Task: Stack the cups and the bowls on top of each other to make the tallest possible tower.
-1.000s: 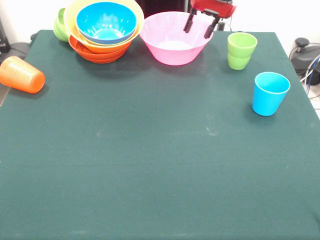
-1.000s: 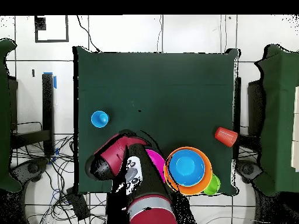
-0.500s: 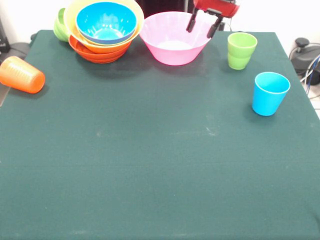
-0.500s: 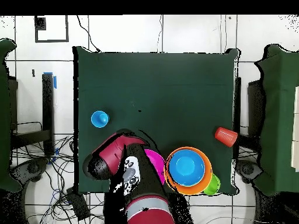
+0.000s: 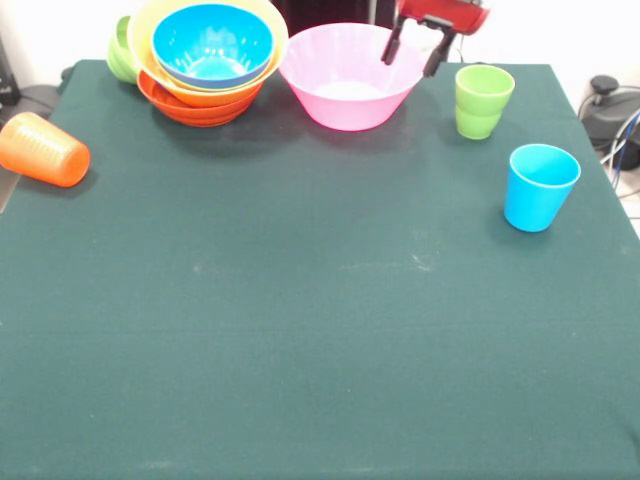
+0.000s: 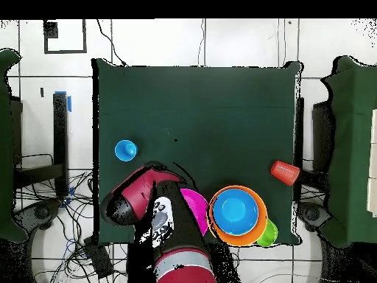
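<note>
My gripper will move the nested bowls (image 5: 208,72) together when it lifts the large pink bowl, because the large pink bowl's rim (image 5: 284,62) touches the large orange bowl's edge.
My gripper (image 5: 411,62) is open and empty, hanging above the right rim of the large pink bowl (image 5: 348,78). A lime green cup (image 5: 483,100) stands upright just right of it, and a light blue cup (image 5: 540,186) stands nearer the right edge. An orange cup (image 5: 42,150) lies on its side at the left. A blue bowl (image 5: 212,45) sits nested in a large orange bowl (image 5: 262,62) on a red-orange bowl (image 5: 195,108). A lime green bowl (image 5: 121,52) leans behind them. In the overhead view the arm (image 6: 140,197) hides the green cup and part of the pink bowl (image 6: 196,209).
The bowls crowd the table's side nearest the robot's base. The dark green cloth (image 5: 320,330) covers the table. In the overhead view the blue cup (image 6: 126,151) and orange cup (image 6: 284,172) sit near opposite side edges. Cables lie off the table's right edge.
My gripper has shifted right in the front view, from inside the pink bowl's rim toward the green cup. Cups and bowls have not moved.
</note>
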Controlling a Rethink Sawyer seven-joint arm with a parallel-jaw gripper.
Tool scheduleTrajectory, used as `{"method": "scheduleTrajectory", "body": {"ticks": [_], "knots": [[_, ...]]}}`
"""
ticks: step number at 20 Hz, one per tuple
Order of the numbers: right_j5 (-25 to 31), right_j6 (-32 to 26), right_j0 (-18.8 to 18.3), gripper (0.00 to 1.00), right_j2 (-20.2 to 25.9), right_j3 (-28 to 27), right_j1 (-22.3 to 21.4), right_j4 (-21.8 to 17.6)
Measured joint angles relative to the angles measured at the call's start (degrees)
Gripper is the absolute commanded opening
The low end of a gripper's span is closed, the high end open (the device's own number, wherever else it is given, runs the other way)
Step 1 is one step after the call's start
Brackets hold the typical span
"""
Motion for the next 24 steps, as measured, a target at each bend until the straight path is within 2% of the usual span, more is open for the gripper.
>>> {"method": "scheduleTrajectory", "body": {"ticks": [12,24], "knots": [[-0.4,0.0,3.5,1.0,-1.8,-1.0,2.6,0.0],[-5.9,0.0,4.3,1.0,-4.4,-1.1,7.4,0.0]]}}
